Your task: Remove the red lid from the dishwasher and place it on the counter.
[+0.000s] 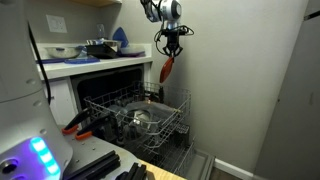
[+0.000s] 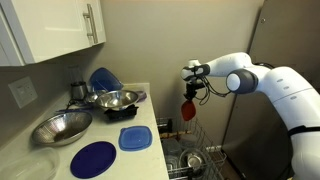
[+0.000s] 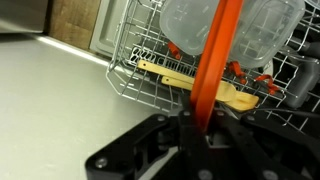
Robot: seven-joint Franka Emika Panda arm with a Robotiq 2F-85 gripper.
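The robot's gripper should lift the red lid (image 2: 188, 110), swing it over to the counter (image 2: 147, 111) and tip it flat, because the lid hangs upright over the rack with its edge facing down.
In both exterior views the red lid (image 1: 167, 70) (image 2: 187, 108) hangs edge-on in the air, above the dishwasher's wire rack (image 1: 140, 112) (image 2: 190, 160). My gripper (image 1: 172, 46) (image 2: 193, 86) is shut on the lid's upper edge. In the wrist view the lid (image 3: 216, 55) is a narrow orange-red strip running up from between my black fingers, where my gripper (image 3: 204, 124) clamps it. The rack (image 3: 128, 68) lies beyond it. The white counter (image 1: 85, 66) (image 2: 152, 128) is beside the dishwasher, away from the lid.
Metal bowls (image 2: 62, 127) (image 2: 117, 98) and blue plates (image 2: 93, 158) (image 2: 135, 138) sit on the counter. The rack holds a pot (image 1: 140, 118), a wooden spatula (image 3: 185, 84) and clear containers (image 3: 188, 25). An orange-red piece with dark parts (image 1: 76, 125) lies by the rack. A wall rises close behind the arm.
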